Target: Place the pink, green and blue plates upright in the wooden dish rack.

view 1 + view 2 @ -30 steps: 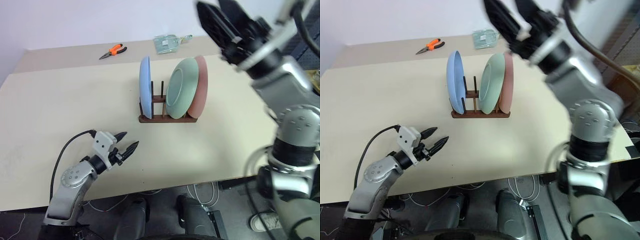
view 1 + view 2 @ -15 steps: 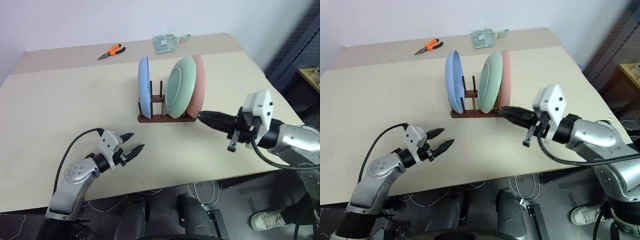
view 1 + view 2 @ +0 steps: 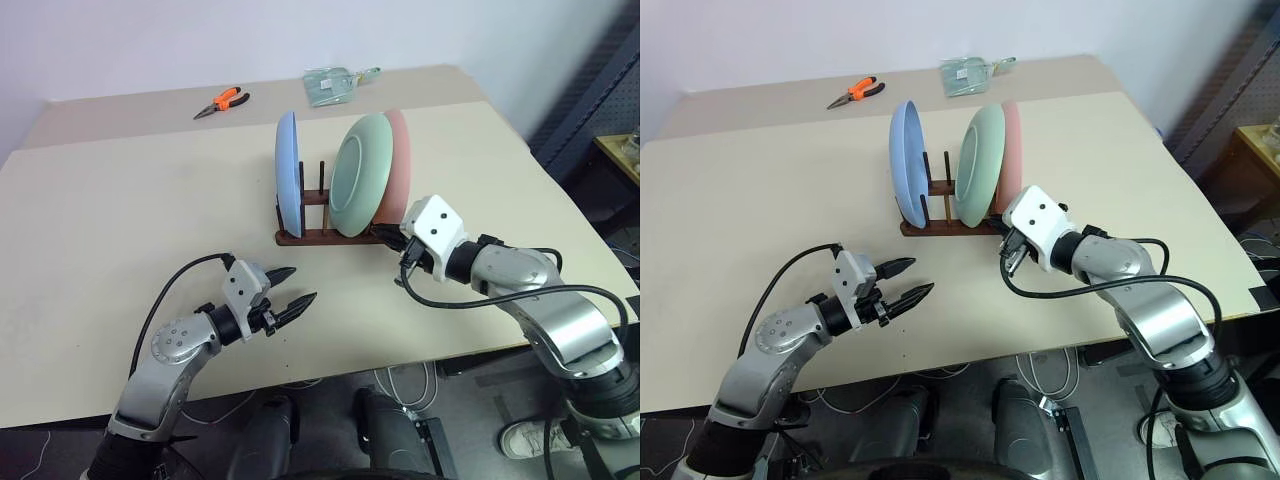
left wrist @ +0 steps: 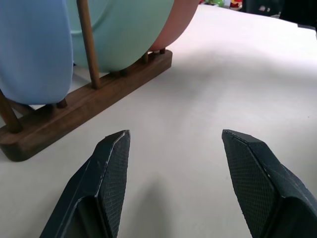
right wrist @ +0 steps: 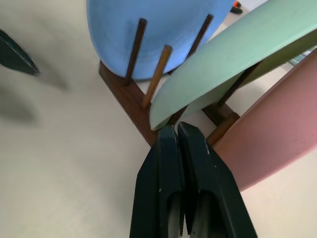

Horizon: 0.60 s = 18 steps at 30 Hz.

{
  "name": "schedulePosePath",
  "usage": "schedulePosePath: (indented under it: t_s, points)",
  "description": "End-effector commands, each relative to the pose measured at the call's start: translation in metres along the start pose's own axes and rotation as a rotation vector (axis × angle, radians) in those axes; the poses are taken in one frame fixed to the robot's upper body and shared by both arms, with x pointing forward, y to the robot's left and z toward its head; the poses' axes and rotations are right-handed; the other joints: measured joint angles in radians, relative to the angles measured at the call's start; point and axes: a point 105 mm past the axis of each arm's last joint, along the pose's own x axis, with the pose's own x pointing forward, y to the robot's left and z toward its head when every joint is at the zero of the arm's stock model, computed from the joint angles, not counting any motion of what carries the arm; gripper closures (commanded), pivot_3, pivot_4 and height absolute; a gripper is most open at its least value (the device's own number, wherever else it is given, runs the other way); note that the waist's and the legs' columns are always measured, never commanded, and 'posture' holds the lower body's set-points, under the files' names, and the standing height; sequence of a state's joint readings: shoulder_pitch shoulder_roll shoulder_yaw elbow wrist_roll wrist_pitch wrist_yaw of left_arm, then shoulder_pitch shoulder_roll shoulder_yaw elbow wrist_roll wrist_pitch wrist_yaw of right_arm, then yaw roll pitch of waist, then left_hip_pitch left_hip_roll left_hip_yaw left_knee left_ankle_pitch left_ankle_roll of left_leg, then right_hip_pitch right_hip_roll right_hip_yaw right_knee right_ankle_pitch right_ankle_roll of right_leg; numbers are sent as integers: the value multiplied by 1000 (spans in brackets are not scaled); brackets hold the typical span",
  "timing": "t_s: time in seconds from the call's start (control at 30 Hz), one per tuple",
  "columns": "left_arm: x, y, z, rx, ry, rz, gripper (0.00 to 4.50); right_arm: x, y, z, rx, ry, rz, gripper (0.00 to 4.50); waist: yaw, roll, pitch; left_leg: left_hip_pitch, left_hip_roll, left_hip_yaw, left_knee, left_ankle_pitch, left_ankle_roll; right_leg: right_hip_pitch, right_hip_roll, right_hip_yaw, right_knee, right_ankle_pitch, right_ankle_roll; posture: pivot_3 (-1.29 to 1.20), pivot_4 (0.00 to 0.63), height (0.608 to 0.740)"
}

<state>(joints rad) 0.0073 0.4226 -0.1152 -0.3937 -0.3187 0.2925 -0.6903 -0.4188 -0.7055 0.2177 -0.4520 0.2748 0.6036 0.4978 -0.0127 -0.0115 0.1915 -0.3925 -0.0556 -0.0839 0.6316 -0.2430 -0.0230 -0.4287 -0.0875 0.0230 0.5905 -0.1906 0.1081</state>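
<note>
My right gripper is shut and the green plate slants against the pink plate, so I should use that gripper to push the green plate's lower rim toward the blue plate and make the green plate stand straight.
The blue plate, green plate and pink plate all stand upright in the dark wooden dish rack at the middle of the table. The blue one is at the rack's left end; the green and pink ones lean close together at its right end. My right gripper is shut and empty. Its tips are at the rack's base, under the green plate's lower rim. My left gripper hovers open and empty over the table, nearer to me and left of the rack, pointing toward it.
Orange-handled pliers and a clear dustpan lie at the far side of the beige table. A black cable loops from my left wrist. The table's near edge runs just under both arms.
My right arm swung down from high above the rack to table level and its gripper shut; its tips now sit at the rack's right end. My left gripper drifted slightly right.
</note>
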Motion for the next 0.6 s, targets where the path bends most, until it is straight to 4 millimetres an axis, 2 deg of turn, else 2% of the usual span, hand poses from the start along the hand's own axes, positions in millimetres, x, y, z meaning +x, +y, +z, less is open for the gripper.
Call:
schedulePosePath:
  t_s: [0.03,0.17,0.37,0.43,0.5,0.6]
  points:
    - [2,-8,12,8,-50,-25,1471,6,-5,20,-64,-63,-38,4466,2,0,0,0,0,0,0,0,0,0,0,0,0,0,0,0,150,739]
    - [2,-8,12,5,-50,-18,1471,9,0,38,-76,-127,-25,4466,3,0,0,0,0,0,0,0,0,0,0,-1,1,0,0,0,150,739]
    - [3,-8,12,4,-50,-15,1471,10,4,44,-83,-143,0,4466,2,0,0,0,0,0,0,0,0,0,0,-1,1,0,0,0,150,739]
    - [3,-7,11,5,-49,-13,1471,8,3,40,-93,-123,3,4466,2,0,0,0,0,0,0,0,0,0,0,-1,1,0,0,0,150,739]
    - [1,-5,9,11,-40,2,1471,-4,2,29,-97,-87,24,4466,4,0,0,0,0,0,0,0,0,0,0,-1,2,0,0,0,150,739]
    - [-9,11,2,23,-7,73,1471,-38,14,2,-20,-17,165,4466,20,-1,0,0,-1,0,0,0,0,1,0,-2,1,0,0,0,150,739]
